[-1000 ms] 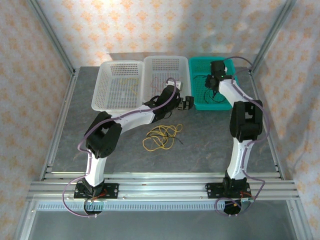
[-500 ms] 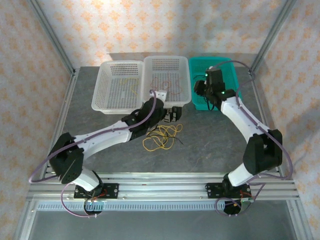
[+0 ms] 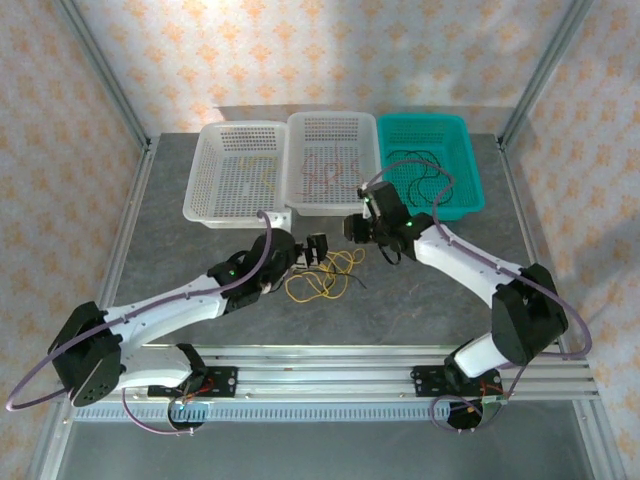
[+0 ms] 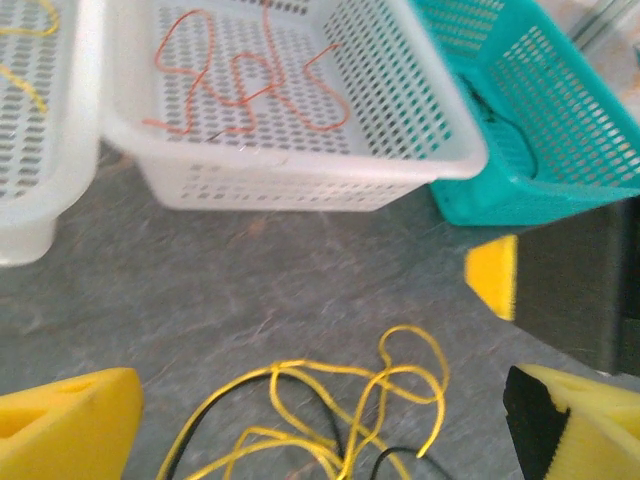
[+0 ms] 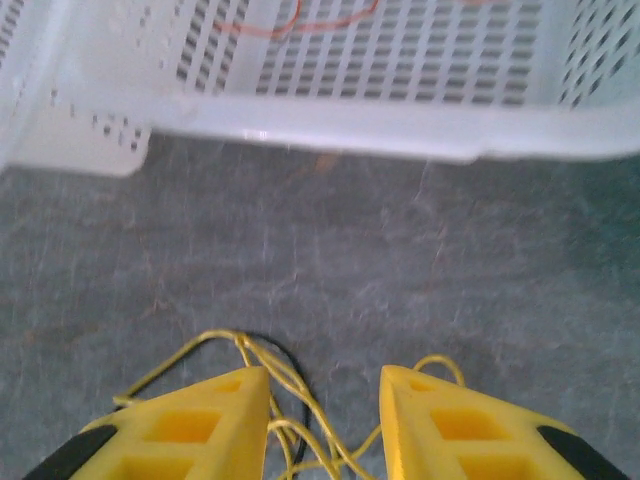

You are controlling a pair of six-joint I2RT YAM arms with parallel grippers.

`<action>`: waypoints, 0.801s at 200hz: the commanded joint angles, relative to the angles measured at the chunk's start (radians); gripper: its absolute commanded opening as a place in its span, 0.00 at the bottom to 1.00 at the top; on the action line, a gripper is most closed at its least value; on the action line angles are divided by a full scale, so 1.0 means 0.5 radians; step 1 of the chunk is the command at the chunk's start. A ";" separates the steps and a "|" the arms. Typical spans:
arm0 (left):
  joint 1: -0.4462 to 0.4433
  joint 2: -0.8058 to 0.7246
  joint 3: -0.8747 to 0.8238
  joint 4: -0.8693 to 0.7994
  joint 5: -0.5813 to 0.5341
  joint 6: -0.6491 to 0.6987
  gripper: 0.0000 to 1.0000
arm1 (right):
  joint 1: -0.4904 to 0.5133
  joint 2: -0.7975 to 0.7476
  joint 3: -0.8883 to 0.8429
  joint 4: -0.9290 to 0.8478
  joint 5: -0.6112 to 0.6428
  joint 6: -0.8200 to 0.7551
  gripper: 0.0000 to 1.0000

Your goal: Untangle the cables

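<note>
The yellow strands (image 5: 328, 442) line up with the gap between my right gripper's open fingers. I keep lowering into the tangle (image 3: 340, 266) until the fingers are around them.
A tangle of yellow and black cables (image 3: 322, 275) lies on the grey table in front of the baskets. My left gripper (image 3: 319, 248) hovers at its far left side, jaws wide open; in the left wrist view the yellow loops (image 4: 350, 400) lie between the fingers (image 4: 70, 420) of this gripper (image 4: 320, 430). My right gripper (image 3: 357, 229) is at the tangle's far right side. Seen from the right wrist, this gripper (image 5: 325, 395) is open, with yellow and black strands (image 5: 285, 400) lying between its fingers. A red cable (image 4: 250, 85) rests in the middle white basket. A black cable (image 3: 420, 175) rests in the teal basket.
Three baskets stand in a row at the back: left white basket (image 3: 215, 205), middle white basket (image 3: 372, 165), teal basket (image 3: 470, 170). A thin yellow wire (image 4: 25, 60) lies in the left one. One right-gripper finger (image 4: 492, 275) shows close by in the left wrist view.
The right gripper has come out of the teal basket and down to the tangle, leaving the black cable there. The left arm has folded back, its elbow swinging out to the left, its gripper pulling back to the tangle.
</note>
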 commanded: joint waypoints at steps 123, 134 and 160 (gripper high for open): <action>0.038 0.107 -0.242 0.027 0.334 -0.190 0.99 | 0.042 0.148 -0.073 -0.210 -0.164 -0.274 0.38; 0.043 0.147 -0.229 0.031 0.351 -0.187 1.00 | 0.042 0.175 -0.064 -0.226 -0.157 -0.285 0.38; 0.058 0.221 -0.175 -0.012 0.341 -0.178 0.99 | 0.042 0.204 -0.058 -0.228 -0.121 -0.281 0.38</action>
